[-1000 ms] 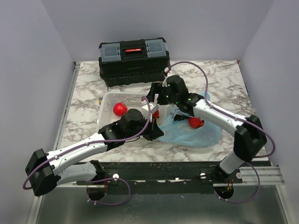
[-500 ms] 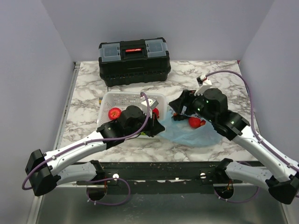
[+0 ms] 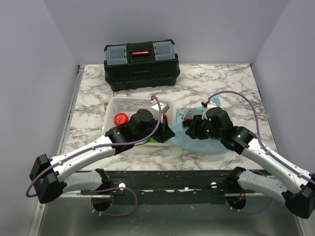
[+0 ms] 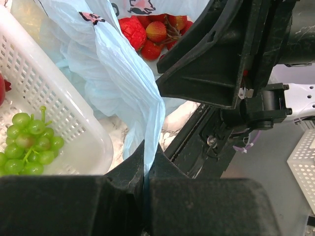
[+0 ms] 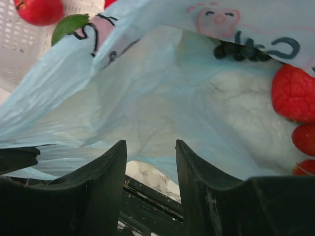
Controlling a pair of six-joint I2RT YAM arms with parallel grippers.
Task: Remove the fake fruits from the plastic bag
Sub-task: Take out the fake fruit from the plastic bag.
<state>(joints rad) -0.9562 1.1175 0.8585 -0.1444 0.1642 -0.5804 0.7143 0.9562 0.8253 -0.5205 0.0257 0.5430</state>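
The bag's upper side (image 5: 246, 23) hangs over the dark grape bunch, so the robot's right gripper should go further in under that side before it closes on the grape bunch (image 5: 240, 51).
The light-blue plastic bag (image 3: 212, 143) lies right of the white basket. My left gripper (image 4: 147, 164) is shut on a fold of the bag (image 4: 123, 83) at the basket's near right corner; it also shows in the top view (image 3: 166, 132). My right gripper (image 5: 150, 147) is open, its jaws at the bag's (image 5: 162, 98) near rim and empty; in the top view it (image 3: 190, 129) hovers over the bag's left part. Red berries (image 5: 294, 93) and a dark grape bunch (image 5: 241, 51) lie inside the bag. The berries also show in the left wrist view (image 4: 147, 32). A red apple (image 3: 120, 119) lies in the basket.
The white mesh basket (image 3: 129, 102) holds the apple and a pale green grape cluster (image 4: 29, 142). A black toolbox (image 3: 141, 63) stands at the back. The table's near edge with its black rail (image 3: 167, 178) runs just below the bag.
My right arm has swung from over the basket to the right and come down at the bag's near left rim. My left gripper has stayed shut on the bag and shifted slightly.
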